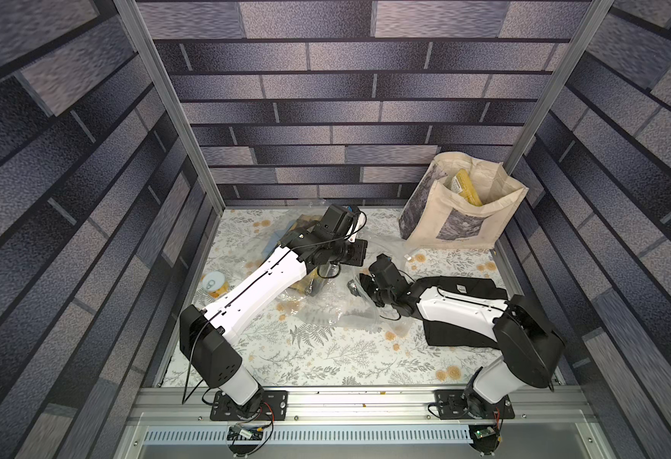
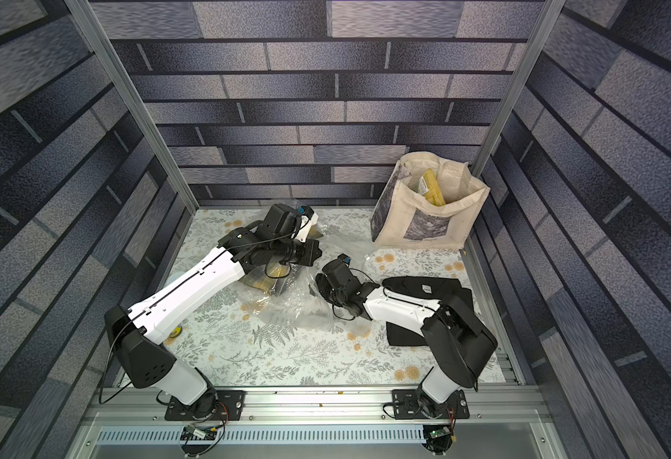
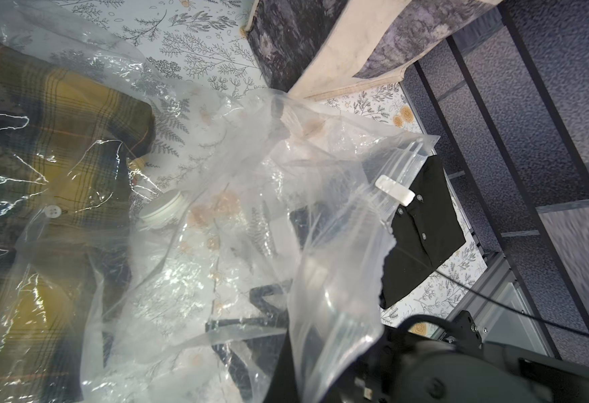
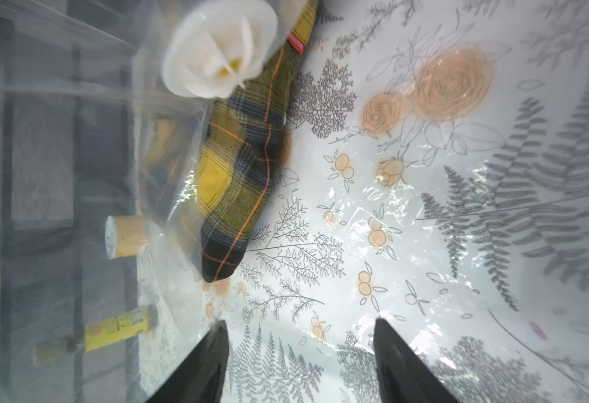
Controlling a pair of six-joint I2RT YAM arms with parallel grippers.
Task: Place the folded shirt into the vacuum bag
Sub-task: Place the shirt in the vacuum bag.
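Observation:
My left gripper should go on holding the bag's upper film [image 3: 341, 268] up until my right gripper comes out, since the plaid shirt [image 3: 73, 154] lies well inside the bag's opening.
The vacuum bag [image 1: 326, 312] [image 2: 298, 310] lies crumpled mid-table, clear and crinkly, its white valve cap [image 3: 164, 209] [image 4: 216, 45] showing. A folded yellow plaid shirt [image 1: 301, 285] [image 2: 260, 282] [image 3: 59, 139] [image 4: 240, 167] rests inside the bag, under the plastic. My left gripper [image 1: 359, 254] [image 2: 314, 254] [image 3: 261, 314] is shut on the bag's upper film [image 3: 321, 209] and holds the mouth raised. My right gripper [image 1: 355, 284] [image 2: 318, 284] [image 4: 300, 321] reaches into the mouth, open, nothing between its fingers, short of the plaid shirt.
A black folded shirt [image 1: 465, 314] [image 2: 425, 290] [image 3: 422, 237] lies under the right arm. A beige tote bag [image 1: 461, 214] [image 2: 425, 206] stands at the back right. A small can [image 1: 216, 284] [image 4: 125, 235] and a yellow tube [image 4: 115, 328] lie left of the bag.

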